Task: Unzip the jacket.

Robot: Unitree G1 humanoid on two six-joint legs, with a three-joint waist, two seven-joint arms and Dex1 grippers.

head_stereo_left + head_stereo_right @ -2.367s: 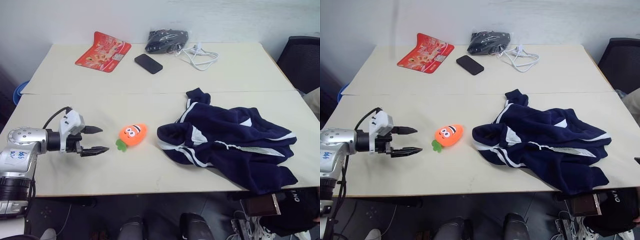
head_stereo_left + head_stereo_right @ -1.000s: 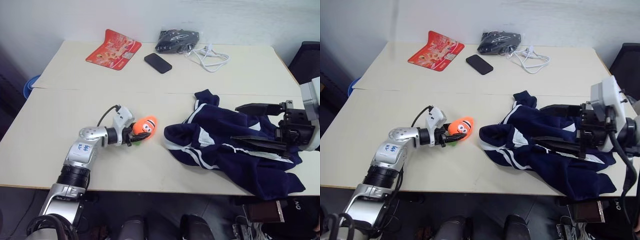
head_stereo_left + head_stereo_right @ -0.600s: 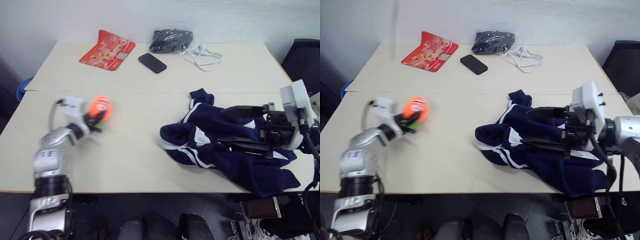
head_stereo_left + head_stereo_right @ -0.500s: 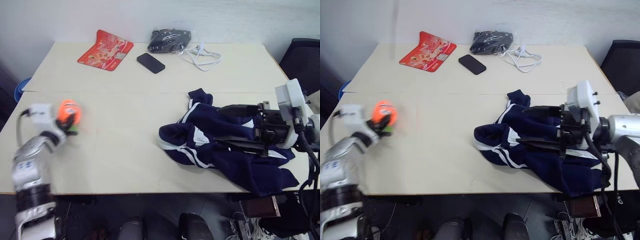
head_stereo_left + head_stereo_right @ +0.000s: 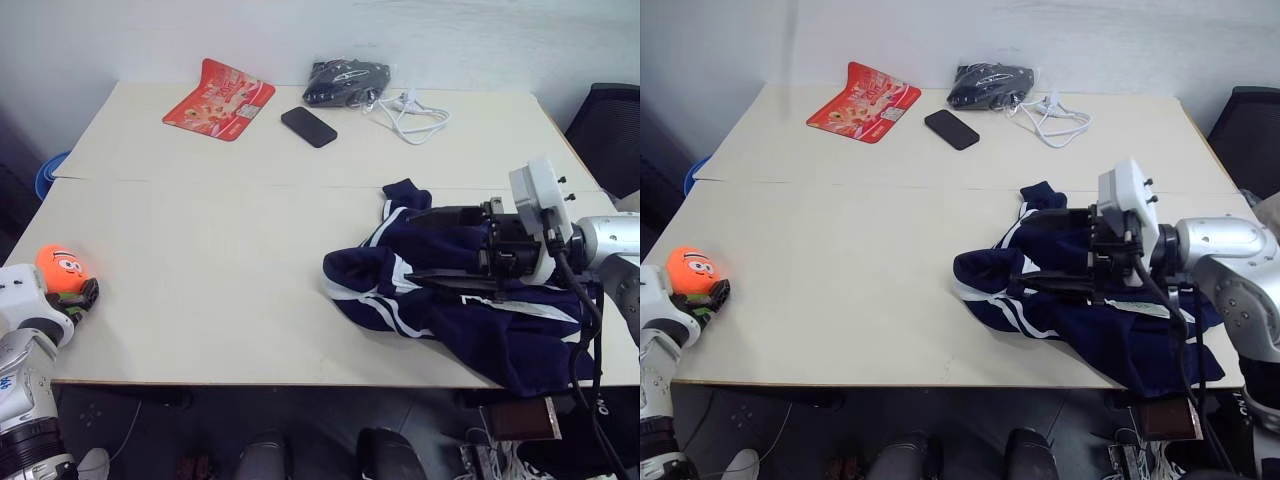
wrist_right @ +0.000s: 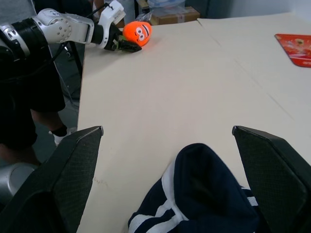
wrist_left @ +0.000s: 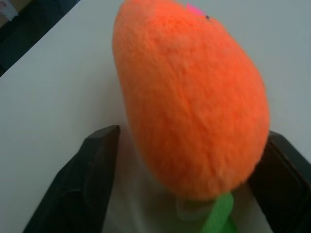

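Observation:
I expect the zipper to open all the way down to the jacket's hem when I pull, because a white strip [image 5: 522,308] runs from the collar down the jacket.
The navy-blue jacket [image 5: 455,305] with white stripes lies crumpled on the right half of the table [image 5: 230,250]. My right gripper [image 5: 432,245] hovers over its upper part, open, fingers pointing left, nothing between them. The right wrist view looks past that gripper [image 6: 167,131] at a fold of the jacket [image 6: 199,194] below. At the table's near left edge my left gripper [image 5: 85,295] stands open around an orange plush carrot [image 5: 60,270]. In the left wrist view the carrot [image 7: 194,97] rests between the spread fingers [image 7: 92,184], with a gap on one side.
Along the far edge lie a red packet [image 5: 218,98], a black phone [image 5: 309,126], a black bundle in clear plastic [image 5: 346,80] and a white cable [image 5: 412,108]. A dark chair [image 5: 610,130] stands to the right of the table.
My left gripper carried the orange carrot from the table's middle to the near left edge and opened. My right gripper came in from the right and moved leftward over the jacket.

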